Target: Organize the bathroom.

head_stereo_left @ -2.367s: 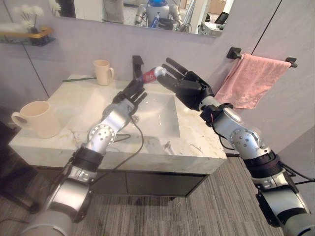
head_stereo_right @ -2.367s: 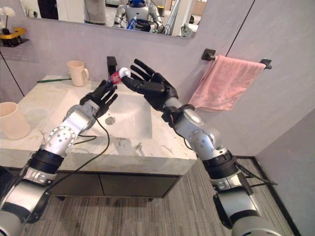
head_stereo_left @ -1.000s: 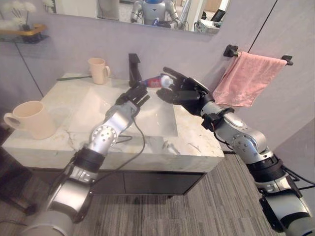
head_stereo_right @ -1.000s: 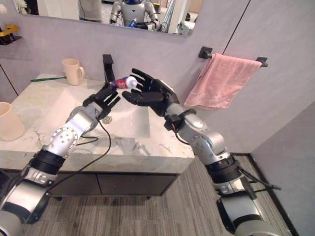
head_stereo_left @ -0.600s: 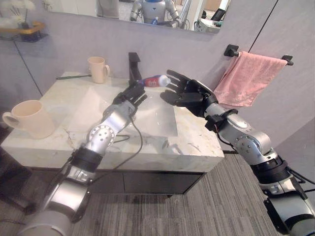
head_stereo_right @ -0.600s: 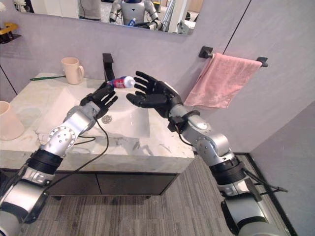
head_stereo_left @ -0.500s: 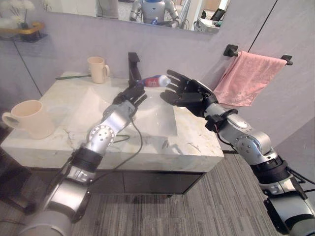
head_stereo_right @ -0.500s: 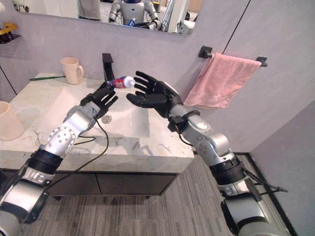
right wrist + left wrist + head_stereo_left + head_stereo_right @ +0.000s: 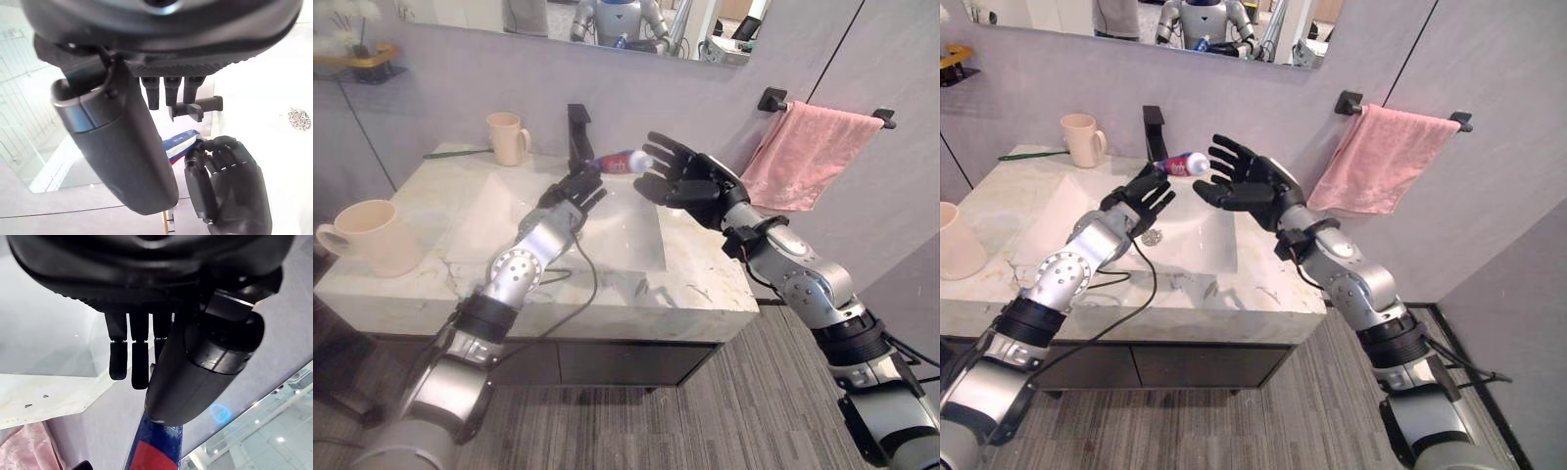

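The toothpaste tube [image 9: 615,163] has a thin flat body [image 9: 180,146]. It will bend near the white cap and slope down when I carry it.
A red, blue and white toothpaste tube [image 9: 621,161] hangs level above the sink basin [image 9: 607,240]. My left hand [image 9: 571,192] is shut on its tail end, with the thumb pressed along it in the left wrist view [image 9: 154,450]. The white cap end points at my right hand [image 9: 691,182], which stands open, fingers spread, palm facing the cap and just beside it. From the right wrist view the tube [image 9: 180,145] shows past the fingers, gripped by the left hand [image 9: 228,182].
A black faucet [image 9: 578,131] rises behind the basin. At the counter's back left stand a cream mug [image 9: 509,139] and a green toothbrush [image 9: 450,152]; a larger mug [image 9: 372,237] sits front left. A pink towel [image 9: 811,159] hangs on the right wall rail.
My right hand has drawn slightly back from the cap end and kept its fingers as spread as before. The left hand keeps the tube in much the same place.
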Motion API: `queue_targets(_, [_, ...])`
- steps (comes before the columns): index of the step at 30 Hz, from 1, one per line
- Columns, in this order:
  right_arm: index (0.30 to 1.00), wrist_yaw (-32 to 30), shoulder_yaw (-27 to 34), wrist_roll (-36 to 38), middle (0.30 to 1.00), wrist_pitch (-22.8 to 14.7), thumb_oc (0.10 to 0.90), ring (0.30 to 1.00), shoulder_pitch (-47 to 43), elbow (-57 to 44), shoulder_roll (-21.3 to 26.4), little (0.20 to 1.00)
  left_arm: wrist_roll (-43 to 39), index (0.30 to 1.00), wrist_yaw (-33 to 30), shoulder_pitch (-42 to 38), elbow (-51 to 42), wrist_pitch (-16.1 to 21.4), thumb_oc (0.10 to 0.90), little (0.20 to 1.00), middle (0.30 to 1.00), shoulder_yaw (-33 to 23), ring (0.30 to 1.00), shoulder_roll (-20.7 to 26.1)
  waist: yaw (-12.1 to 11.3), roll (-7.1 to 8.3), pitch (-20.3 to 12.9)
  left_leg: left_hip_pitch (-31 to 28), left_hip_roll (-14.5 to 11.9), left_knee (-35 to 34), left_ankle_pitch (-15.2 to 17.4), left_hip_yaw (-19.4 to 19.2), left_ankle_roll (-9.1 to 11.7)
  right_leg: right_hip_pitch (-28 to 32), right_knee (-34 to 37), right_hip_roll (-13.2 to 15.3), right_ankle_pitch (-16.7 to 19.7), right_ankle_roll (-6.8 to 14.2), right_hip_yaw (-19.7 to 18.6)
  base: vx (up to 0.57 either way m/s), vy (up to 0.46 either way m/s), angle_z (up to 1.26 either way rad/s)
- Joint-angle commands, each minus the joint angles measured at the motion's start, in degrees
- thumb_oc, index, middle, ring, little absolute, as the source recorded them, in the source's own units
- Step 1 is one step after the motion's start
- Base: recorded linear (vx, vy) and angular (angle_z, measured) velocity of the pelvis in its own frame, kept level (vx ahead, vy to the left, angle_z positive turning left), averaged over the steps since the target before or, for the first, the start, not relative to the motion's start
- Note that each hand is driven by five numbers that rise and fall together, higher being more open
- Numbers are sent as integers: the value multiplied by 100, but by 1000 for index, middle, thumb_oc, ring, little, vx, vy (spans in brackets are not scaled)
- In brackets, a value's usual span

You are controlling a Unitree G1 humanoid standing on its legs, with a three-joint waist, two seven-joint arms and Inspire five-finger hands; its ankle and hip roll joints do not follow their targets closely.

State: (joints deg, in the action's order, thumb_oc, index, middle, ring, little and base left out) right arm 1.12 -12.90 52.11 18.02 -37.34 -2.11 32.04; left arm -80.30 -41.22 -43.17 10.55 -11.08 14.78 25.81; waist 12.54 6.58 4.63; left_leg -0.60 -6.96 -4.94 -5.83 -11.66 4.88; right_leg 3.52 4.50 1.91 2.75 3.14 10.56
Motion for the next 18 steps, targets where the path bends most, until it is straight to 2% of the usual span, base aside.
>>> queue_targets(1, [900, 5, 387, 86, 900, -837, 800, 900, -835, -351, 111, 900, 114, 300, 369, -876, -357, 400, 400, 300, 300, -139, 300, 57, -168, -197, -617, -109, -495, 37, 114, -496, 151, -32, -514, 74, -513, 543, 217, 0, 0, 0])
queue_targets(18, [900, -90, 345, 301, 900, -870, 800, 900, -990, -426, -62, 900, 72, 300, 383, -882, -286, 234, 400, 300, 300, -86, 300, -65, -179, -213, -651, -128, -505, 35, 119, -480, 153, -34, -509, 89, -500, 552, 205, 0, 0, 0])
